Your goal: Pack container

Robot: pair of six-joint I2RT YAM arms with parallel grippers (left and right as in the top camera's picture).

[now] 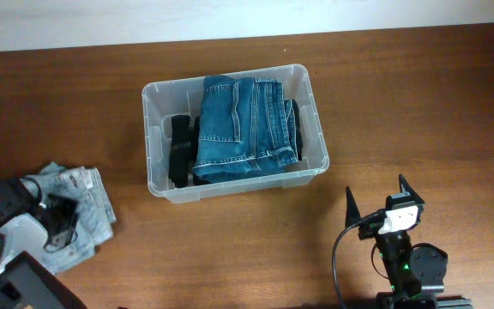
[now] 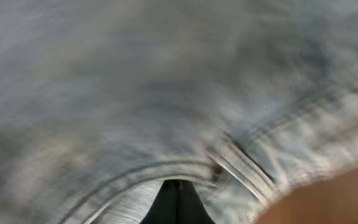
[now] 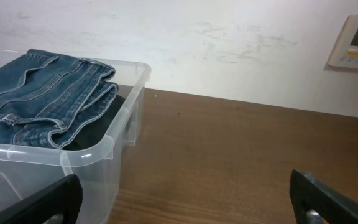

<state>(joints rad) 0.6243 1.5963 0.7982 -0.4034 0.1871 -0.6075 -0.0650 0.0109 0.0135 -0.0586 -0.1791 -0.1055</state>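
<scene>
The pale jeans [image 1: 93, 197] lie apart from the container and the robot's left gripper is over their middle, so it should move back to their near corner [image 1: 57, 264] and push them closer.
The clear plastic container [image 1: 156, 137] stands mid-table. It holds folded blue jeans [image 1: 245, 127] lying on top of a dark garment [image 1: 181, 150]. At the lower left, pale light-wash jeans [image 1: 88, 202] lie folded on the table, and my left gripper [image 1: 60, 221] is down on them. In the left wrist view the dark fingers [image 2: 178, 202] are pressed together with the pale jeans [image 2: 135, 93] lying flat under their tips, blurred. My right gripper [image 1: 376, 190] hovers open at the lower right, apart from the container [image 3: 114, 146] and the blue jeans [image 3: 48, 93]. Only table shows between its fingers [image 3: 328, 196].
The wooden table [image 1: 418, 94] ends at a white wall at the back. A wall-mounted control panel [image 3: 356, 40] shows in the right wrist view. The right arm's base [image 1: 414, 275] sits at the front edge.
</scene>
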